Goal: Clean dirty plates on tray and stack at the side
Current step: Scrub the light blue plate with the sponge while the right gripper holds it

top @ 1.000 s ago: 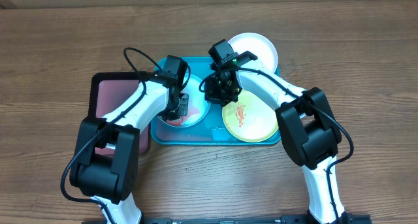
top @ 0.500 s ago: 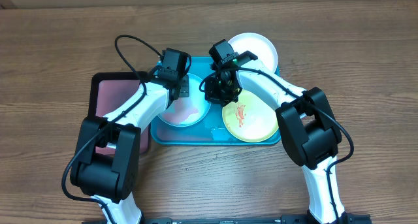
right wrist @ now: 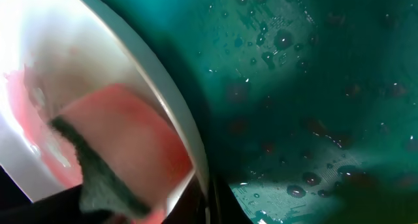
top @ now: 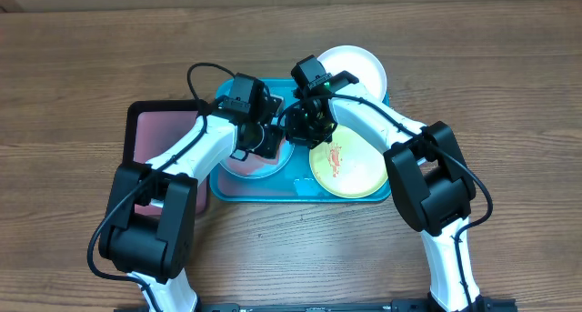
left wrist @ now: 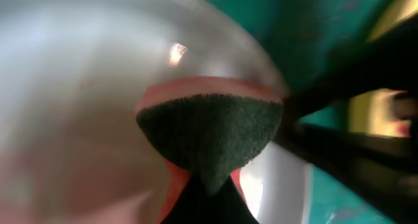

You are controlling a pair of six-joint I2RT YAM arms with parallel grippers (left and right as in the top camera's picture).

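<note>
I should wipe the sponge back across the pinkish smear (top: 242, 166) on the plate's middle with my left gripper, because the sponge is touching the light blue plate's rim (top: 291, 149) by my right gripper.
The light blue plate (top: 253, 169), smeared pinkish, lies at the left of the turquoise tray (top: 244, 190). My left gripper (top: 266, 141) is shut on an orange sponge with a dark green face (left wrist: 209, 132) and presses it on the plate's inside (left wrist: 78, 87). My right gripper (top: 301, 130) is shut on this plate's right rim (right wrist: 176, 113); the sponge (right wrist: 124, 152) shows just inside it. The pale yellow plate (top: 350, 171), with a red-orange smear, lies at the tray's right. The white plate (top: 359, 68) sits at the back right, partly over the tray's rim.
A smaller black-rimmed pinkish tray (top: 153, 135) lies to the left of the turquoise tray, under my left arm. The turquoise tray's floor (right wrist: 313, 87) is wet with drops. Bare wooden table (top: 509, 94) lies all round.
My left gripper has carried the sponge over the light blue plate, first toward the back, then to the plate's right side near the right gripper. The right arm has not moved.
</note>
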